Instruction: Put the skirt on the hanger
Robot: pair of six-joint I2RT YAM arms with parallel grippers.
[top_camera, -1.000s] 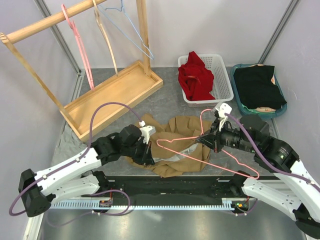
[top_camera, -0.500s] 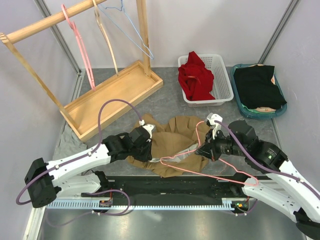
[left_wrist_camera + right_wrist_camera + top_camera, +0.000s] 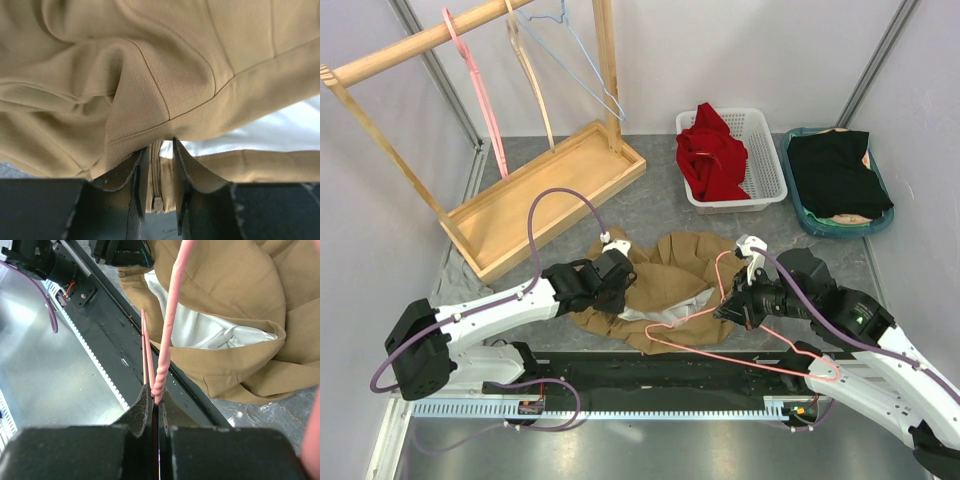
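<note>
Next, my right gripper brings the hanger's end (image 3: 649, 330) back over the white lining (image 3: 665, 313), because that end lies over the skirt's near edge, outside the open waist.
The tan skirt (image 3: 670, 270) lies crumpled on the grey table between the arms, with its white lining showing at the open waist. My left gripper (image 3: 618, 288) sits at the skirt's left edge. In the left wrist view its jaws (image 3: 157, 150) stand narrow, with the zipper strip of the skirt (image 3: 165, 65) between them. My right gripper (image 3: 728, 305) is shut on the twisted neck of a pink wire hanger (image 3: 720, 338). The hanger lies low over the skirt's near edge and the black rail. The right wrist view shows the gripper (image 3: 156, 395), the hanger (image 3: 172, 305) and the skirt (image 3: 225, 290).
A wooden rack (image 3: 550, 180) at the back left carries a pink hanger (image 3: 470, 80), a wooden hanger (image 3: 525, 60) and a blue hanger (image 3: 582, 62). A white basket (image 3: 767, 170) holds a red garment. A teal tray (image 3: 798, 205) holds a black garment. A black rail (image 3: 660, 375) runs along the near edge.
My right gripper has lowered the pink hanger and brought it to the front, onto the skirt's near edge. My left gripper has shifted right and away along the skirt's edge.
</note>
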